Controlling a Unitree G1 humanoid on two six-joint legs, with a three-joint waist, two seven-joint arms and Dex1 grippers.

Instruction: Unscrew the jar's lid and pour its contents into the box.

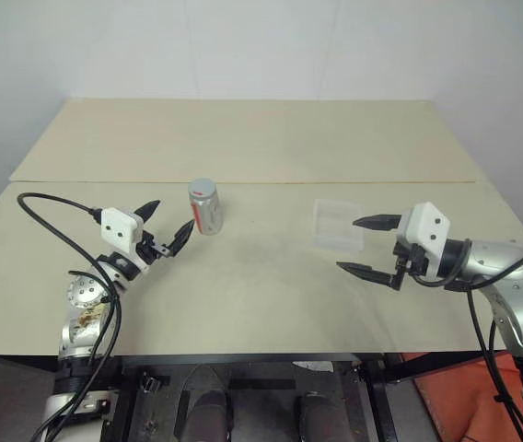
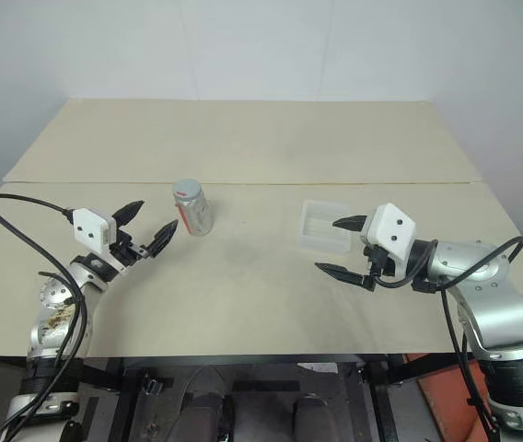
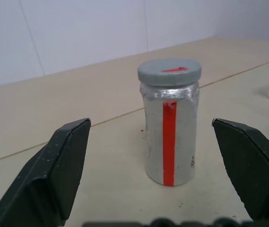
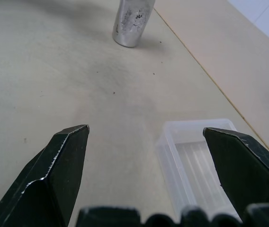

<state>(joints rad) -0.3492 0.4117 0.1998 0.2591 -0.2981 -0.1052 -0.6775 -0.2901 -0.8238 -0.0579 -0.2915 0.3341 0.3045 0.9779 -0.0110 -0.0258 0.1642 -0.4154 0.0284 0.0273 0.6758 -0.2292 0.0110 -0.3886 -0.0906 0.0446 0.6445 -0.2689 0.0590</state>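
The upright jar is in line with the open fingers of my left gripper, so I should keep moving forward until they are around the jar's body below the grey lid.
The jar stands upright on the table, left of centre, silvery with a red stripe down its side. Its grey lid with a red mark sits on top. My left gripper hovers open just to the left of the jar, fingertips apart and touching nothing. The clear plastic box lies to the right of centre. My right gripper stands open beside the box's near right side, with nothing between its fingers. The box also lies just ahead of the right fingers in the right wrist view.
A seam crosses the tan table behind the jar and box. Black cables loop off both arms. The table's front edge runs well in front of the grippers, near the arm bases.
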